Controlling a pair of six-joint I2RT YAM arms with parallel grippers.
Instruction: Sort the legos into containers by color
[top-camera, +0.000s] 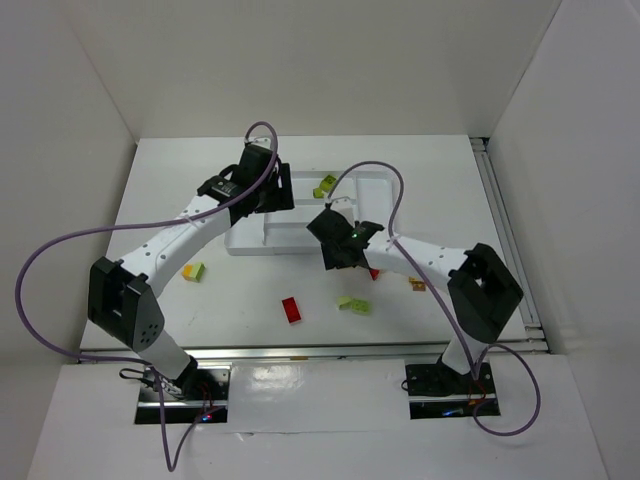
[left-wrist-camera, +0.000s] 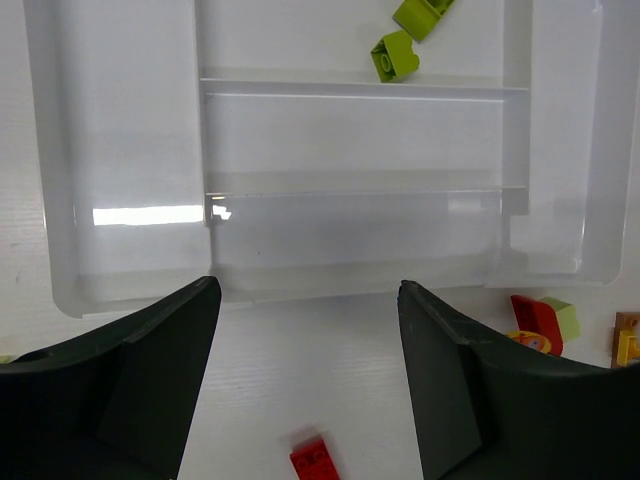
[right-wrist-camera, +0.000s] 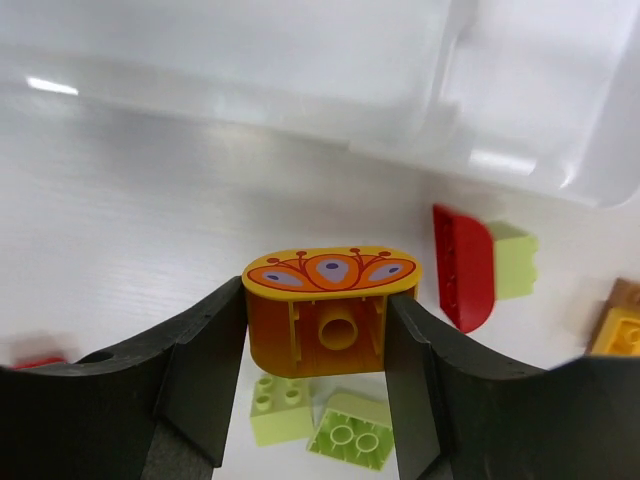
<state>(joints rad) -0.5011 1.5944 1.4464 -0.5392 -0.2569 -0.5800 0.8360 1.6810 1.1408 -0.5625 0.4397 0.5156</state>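
My right gripper's fingers hold only the orange-yellow lego (right-wrist-camera: 328, 312) and the tray compartment (top-camera: 376, 205) behind the red curved lego is empty, so I continue and release it there.
The white tray (top-camera: 385, 190) lies at the table's middle back, and two lime green legos (top-camera: 325, 186) sit in its far compartment (left-wrist-camera: 395, 55). My left gripper (top-camera: 278, 192) hangs over the tray's near left part, open and empty (left-wrist-camera: 305, 290). My right gripper (top-camera: 338, 256) is shut on an orange-yellow oval lego with a printed top (right-wrist-camera: 330, 320) and holds it above the table just in front of the tray. Two pale green legos (right-wrist-camera: 350, 430) lie under it. A red lego (top-camera: 291, 309) lies on the table in front.
A red curved lego against a pale green one (right-wrist-camera: 462, 265) lies right of my right gripper, with an orange lego (right-wrist-camera: 620, 325) further right. A yellow-green lego (top-camera: 193, 271) lies at the left. White walls enclose the table.
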